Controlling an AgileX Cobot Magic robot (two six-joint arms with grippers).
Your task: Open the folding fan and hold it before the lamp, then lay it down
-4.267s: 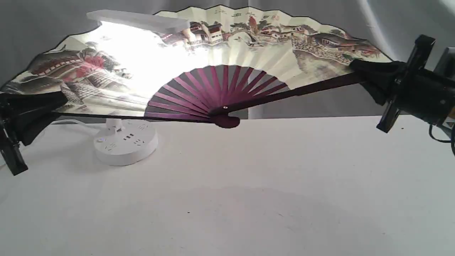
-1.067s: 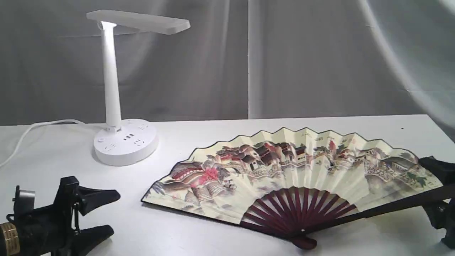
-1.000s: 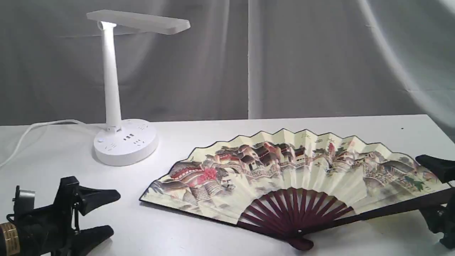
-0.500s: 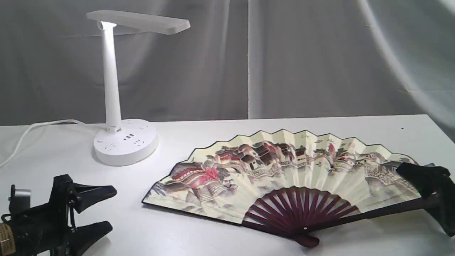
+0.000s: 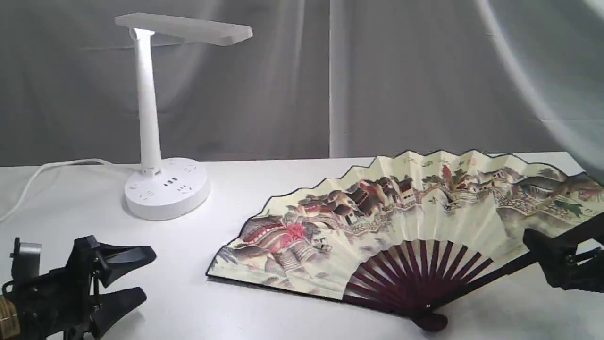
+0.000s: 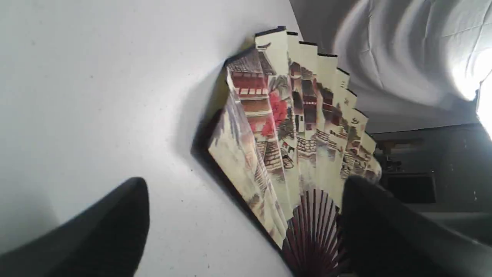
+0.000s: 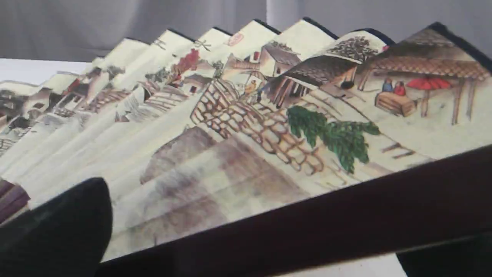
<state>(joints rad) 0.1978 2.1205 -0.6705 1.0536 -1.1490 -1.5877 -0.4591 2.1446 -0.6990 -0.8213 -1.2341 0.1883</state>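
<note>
My open right gripper will let the folding fan (image 5: 396, 226) sink and stay spread when I pull away, because the dark guard rib (image 5: 516, 265) tilts up across the gripper.
The folding fan (image 5: 401, 212) is spread wide open on the right half of the white table (image 5: 245, 179). Its left edge rests on the table and its right side tilts up off it. My right gripper (image 5: 542, 257) is open at the fan's right end, and the dark guard rib (image 7: 307, 227) runs across the gap between its fingers (image 7: 57, 234). The lamp (image 5: 148, 104) stands upright at the back left, apart from the fan. My left gripper (image 5: 144, 276) is open and empty near the front left corner, well clear of the fan (image 6: 292, 127).
The lamp's white cord (image 5: 47, 167) trails off the left edge of the table. A grey curtain (image 5: 401, 75) hangs behind the table. Bare tabletop (image 5: 198, 245) lies between the left gripper and the fan.
Seconds ago both grippers held the fan up before the lamp; then it lay flat. In the last half second its right side rose and it slid right with the right gripper.
</note>
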